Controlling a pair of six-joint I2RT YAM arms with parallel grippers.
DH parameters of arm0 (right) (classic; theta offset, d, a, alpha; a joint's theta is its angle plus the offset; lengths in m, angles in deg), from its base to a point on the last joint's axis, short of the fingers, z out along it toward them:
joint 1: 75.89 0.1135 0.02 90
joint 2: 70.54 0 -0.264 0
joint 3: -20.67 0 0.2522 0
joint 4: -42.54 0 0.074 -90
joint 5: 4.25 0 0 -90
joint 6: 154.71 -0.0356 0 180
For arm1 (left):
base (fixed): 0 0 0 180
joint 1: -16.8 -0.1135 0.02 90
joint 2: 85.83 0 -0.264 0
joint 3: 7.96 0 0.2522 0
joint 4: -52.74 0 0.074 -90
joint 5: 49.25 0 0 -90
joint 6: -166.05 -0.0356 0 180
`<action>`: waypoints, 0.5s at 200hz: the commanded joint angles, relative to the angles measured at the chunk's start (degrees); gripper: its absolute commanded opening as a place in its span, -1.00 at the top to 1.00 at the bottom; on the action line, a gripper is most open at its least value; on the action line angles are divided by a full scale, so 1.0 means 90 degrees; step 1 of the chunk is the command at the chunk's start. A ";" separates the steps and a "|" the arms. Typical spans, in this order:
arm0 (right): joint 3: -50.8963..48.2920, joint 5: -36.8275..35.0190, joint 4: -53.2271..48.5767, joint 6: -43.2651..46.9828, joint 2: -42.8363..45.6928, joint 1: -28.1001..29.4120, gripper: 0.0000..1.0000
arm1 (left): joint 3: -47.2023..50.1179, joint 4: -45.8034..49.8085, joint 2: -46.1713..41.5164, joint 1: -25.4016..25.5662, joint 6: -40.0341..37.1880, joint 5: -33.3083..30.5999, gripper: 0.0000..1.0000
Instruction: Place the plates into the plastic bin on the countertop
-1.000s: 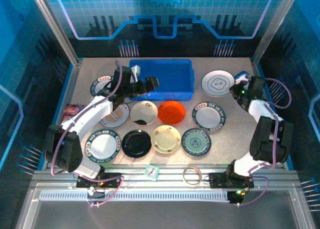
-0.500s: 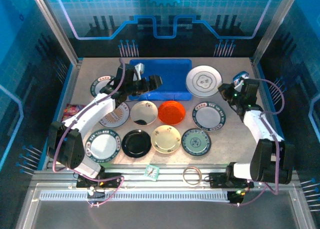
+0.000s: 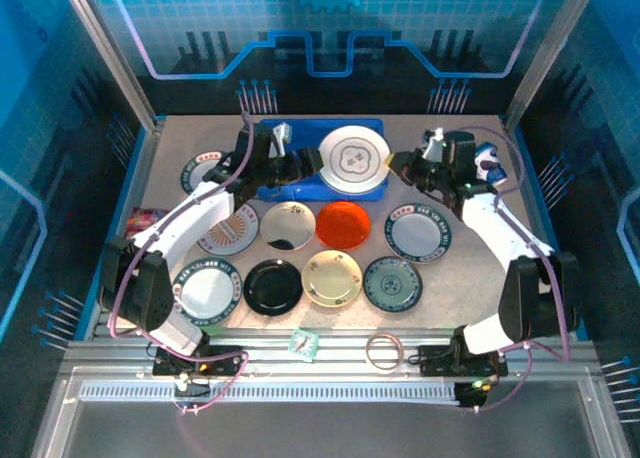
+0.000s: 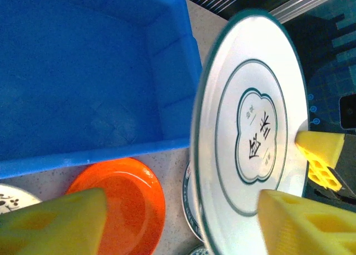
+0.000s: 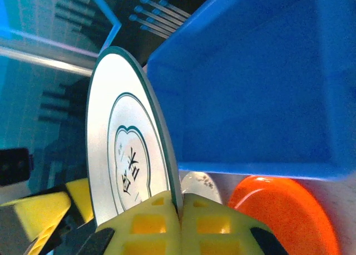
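The white plate is held by my right gripper from beside the bin's end (image 3: 385, 186), so my left gripper should grab the plate's opposite rim (image 3: 322, 164) and lower the plate inside.
My right gripper (image 3: 398, 165) (image 5: 181, 202) is shut on the rim of a white plate with a dark rim (image 3: 353, 160) (image 5: 122, 160) (image 4: 250, 138). It holds that plate roughly flat above the right end of the blue plastic bin (image 3: 300, 143) (image 4: 83, 71) (image 5: 250, 88). My left gripper (image 3: 308, 164) (image 4: 183, 199) hangs open over the bin, just left of the held plate and apart from it. Several plates lie on the countertop (image 3: 470, 278), among them an orange one (image 3: 343, 223) (image 4: 122, 205) (image 5: 283, 210), a black one (image 3: 273, 286) and a cream one (image 3: 332, 278).
A ring of tape (image 3: 383, 352) and a small teal item (image 3: 304, 343) lie on the front rail. A pink packet (image 3: 147, 220) sits at the left edge. My left arm partly covers another patterned plate (image 3: 205, 170) left of the bin.
The right gripper has carried the white plate leftward from the table's right side to above the bin's right end. The left gripper stayed over the bin, open.
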 commanded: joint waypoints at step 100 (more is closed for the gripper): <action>0.0779 0.0258 -0.0372 0.0401 -0.0787 0.0395 0.78 | -0.0346 0.0115 0.0297 -0.0120 0.0259 0.0139 1.00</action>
